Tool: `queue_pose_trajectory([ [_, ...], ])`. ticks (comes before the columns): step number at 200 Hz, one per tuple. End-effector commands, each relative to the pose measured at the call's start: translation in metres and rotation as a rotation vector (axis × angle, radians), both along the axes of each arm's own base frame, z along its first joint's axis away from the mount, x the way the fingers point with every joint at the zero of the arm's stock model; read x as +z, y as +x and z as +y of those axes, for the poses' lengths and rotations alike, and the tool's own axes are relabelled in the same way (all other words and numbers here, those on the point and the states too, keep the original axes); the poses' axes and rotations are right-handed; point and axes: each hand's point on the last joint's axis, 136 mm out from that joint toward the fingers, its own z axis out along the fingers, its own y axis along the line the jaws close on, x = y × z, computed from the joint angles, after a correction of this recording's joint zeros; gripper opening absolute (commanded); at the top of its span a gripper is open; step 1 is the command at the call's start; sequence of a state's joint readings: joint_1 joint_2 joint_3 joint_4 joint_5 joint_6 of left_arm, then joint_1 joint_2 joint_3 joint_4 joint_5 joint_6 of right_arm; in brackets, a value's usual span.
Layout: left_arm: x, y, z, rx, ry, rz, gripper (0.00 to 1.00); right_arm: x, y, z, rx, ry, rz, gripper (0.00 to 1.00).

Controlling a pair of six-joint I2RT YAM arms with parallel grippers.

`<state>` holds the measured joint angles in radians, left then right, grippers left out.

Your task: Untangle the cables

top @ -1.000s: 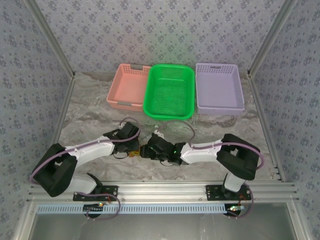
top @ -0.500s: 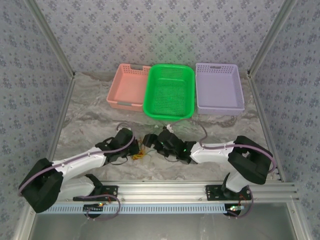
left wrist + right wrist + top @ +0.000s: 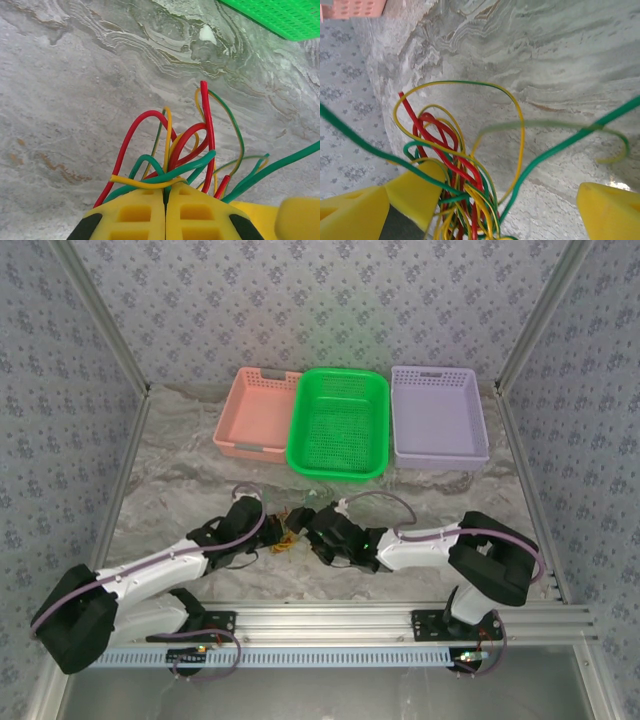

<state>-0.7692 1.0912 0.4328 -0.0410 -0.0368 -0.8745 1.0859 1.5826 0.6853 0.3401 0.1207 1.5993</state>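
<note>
Green and yellow wires (image 3: 167,177) lie across the red loop at the robot's left gripper, so the right gripper should hold the bundle (image 3: 472,200) while the left gripper pulls that red loop.
The cables (image 3: 186,150) are a knot of thin red, yellow and green wires (image 3: 290,536) lying low over the marble table, between the two grippers. My left gripper (image 3: 166,189) is shut on the near end of the tangle, with loops fanning out past its yellow fingertips (image 3: 145,202). In the top view it (image 3: 268,531) is just left of the bundle. My right gripper (image 3: 313,529) faces it from the right. Its jaws (image 3: 490,212) stand wide open around the bundle (image 3: 460,170) without pinching it. One green wire (image 3: 555,150) arcs off to the right.
Three baskets stand in a row at the back: pink (image 3: 255,412), green (image 3: 340,422), lilac (image 3: 438,415). The green basket's corner (image 3: 280,15) is close ahead of the left gripper. The grey marble tabletop (image 3: 180,460) stretches to the metal side rails.
The right gripper has opened wide, letting go of the wires. Both grippers have shifted a little away from the near edge, the left arm stretching out further.
</note>
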Motion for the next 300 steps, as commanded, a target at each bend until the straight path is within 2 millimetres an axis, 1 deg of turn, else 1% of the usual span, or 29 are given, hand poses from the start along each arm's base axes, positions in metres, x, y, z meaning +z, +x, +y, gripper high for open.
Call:
queue_pose_trajectory([
  [1, 0.019, 0.005, -0.012, -0.004, -0.060, -0.075, 0.00, 0.004, 0.014, -0.005, -0.097, 0.018, 0.013, 0.98],
  [20, 0.028, 0.003, -0.020, -0.020, -0.077, -0.102, 0.00, 0.006, 0.025, -0.003, -0.116, 0.028, -0.003, 0.91],
  [32, 0.034, 0.003, -0.024, -0.027, -0.090, -0.121, 0.00, 0.007, 0.032, -0.001, -0.132, 0.049, -0.006, 0.81],
  [49, 0.042, 0.001, -0.027, -0.022, -0.122, -0.141, 0.00, 0.005, 0.040, -0.003, -0.162, 0.075, -0.002, 0.61],
  [53, 0.043, 0.001, -0.027, -0.017, -0.132, -0.145, 0.00, 0.005, 0.041, -0.004, -0.169, 0.081, -0.004, 0.53],
  [54, 0.044, 0.001, -0.027, -0.016, -0.134, -0.146, 0.00, 0.005, 0.041, -0.004, -0.172, 0.085, -0.007, 0.49],
  [55, 0.044, 0.001, -0.027, -0.014, -0.137, -0.147, 0.00, 0.005, 0.041, -0.004, -0.172, 0.085, -0.007, 0.49],
  [64, 0.049, 0.002, -0.025, 0.006, -0.166, -0.160, 0.00, 0.007, 0.042, -0.008, -0.193, 0.098, -0.019, 0.33],
  [65, 0.049, 0.002, -0.025, 0.009, -0.169, -0.161, 0.00, 0.007, 0.042, -0.008, -0.193, 0.098, -0.019, 0.33],
  [68, 0.050, 0.002, -0.024, 0.017, -0.180, -0.166, 0.00, 0.008, 0.042, -0.010, -0.201, 0.100, -0.023, 0.27],
  [69, 0.051, 0.002, -0.024, 0.020, -0.185, -0.168, 0.00, 0.008, 0.042, -0.010, -0.201, 0.100, -0.023, 0.27],
  [76, 0.056, 0.002, -0.021, 0.041, -0.215, -0.184, 0.00, 0.009, 0.043, -0.014, -0.210, 0.099, -0.027, 0.16],
  [81, 0.059, 0.003, -0.019, 0.058, -0.236, -0.196, 0.00, 0.010, 0.042, -0.016, -0.214, 0.094, -0.030, 0.10],
  [94, 0.070, 0.004, -0.013, 0.101, -0.290, -0.229, 0.00, 0.012, 0.041, -0.020, -0.218, 0.096, -0.034, 0.00],
  [125, 0.094, 0.008, 0.010, 0.238, -0.421, -0.305, 0.00, 0.016, 0.032, -0.032, -0.238, 0.112, -0.054, 0.00],
  [143, 0.103, 0.009, 0.022, 0.312, -0.520, -0.326, 0.00, 0.024, 0.031, -0.037, -0.230, 0.111, -0.097, 0.00],
  [159, 0.111, 0.007, 0.021, 0.316, -0.583, -0.309, 0.00, 0.034, 0.032, -0.038, -0.182, 0.045, -0.153, 0.00],
  [166, 0.113, 0.006, 0.018, 0.303, -0.582, -0.291, 0.14, 0.040, 0.033, -0.039, -0.158, 0.001, -0.181, 0.00],
  [177, 0.116, 0.002, 0.015, 0.277, -0.554, -0.263, 0.48, 0.048, 0.035, -0.043, -0.125, -0.088, -0.227, 0.00],
  [185, 0.118, 0.000, 0.015, 0.263, -0.526, -0.251, 0.64, 0.054, 0.037, -0.048, -0.098, -0.158, -0.267, 0.00],
  [196, 0.121, -0.003, 0.018, 0.249, -0.481, -0.229, 0.81, 0.061, 0.040, -0.053, -0.058, -0.235, -0.329, 0.00],
  [210, 0.128, -0.005, 0.022, 0.220, -0.442, -0.214, 0.91, 0.068, 0.043, -0.062, -0.006, -0.341, -0.389, 0.00],
  [223, 0.134, -0.006, 0.024, 0.195, -0.413, -0.179, 0.95, 0.078, 0.045, -0.065, 0.062, -0.423, -0.463, 0.00],
  [235, 0.138, -0.007, 0.020, 0.161, -0.386, -0.131, 0.98, 0.085, 0.047, -0.069, 0.127, -0.524, -0.533, 0.00],
  [239, 0.135, -0.007, 0.019, 0.153, -0.364, -0.103, 0.98, 0.087, 0.047, -0.071, 0.141, -0.554, -0.548, 0.00],
  [248, 0.134, -0.009, 0.008, 0.104, -0.330, -0.048, 0.98, 0.090, 0.048, -0.072, 0.177, -0.602, -0.580, 0.00],
  [269, 0.111, -0.011, -0.017, 0.033, -0.230, 0.112, 0.97, 0.102, 0.048, -0.067, 0.238, -0.615, -0.669, 0.00],
  [281, 0.105, -0.008, -0.031, 0.006, -0.204, 0.130, 0.96, 0.109, 0.047, -0.060, 0.264, -0.590, -0.705, 0.00],
  [300, 0.103, -0.003, -0.053, -0.030, -0.204, 0.120, 0.92, 0.112, 0.047, -0.058, 0.273, -0.572, -0.707, 0.00],
])
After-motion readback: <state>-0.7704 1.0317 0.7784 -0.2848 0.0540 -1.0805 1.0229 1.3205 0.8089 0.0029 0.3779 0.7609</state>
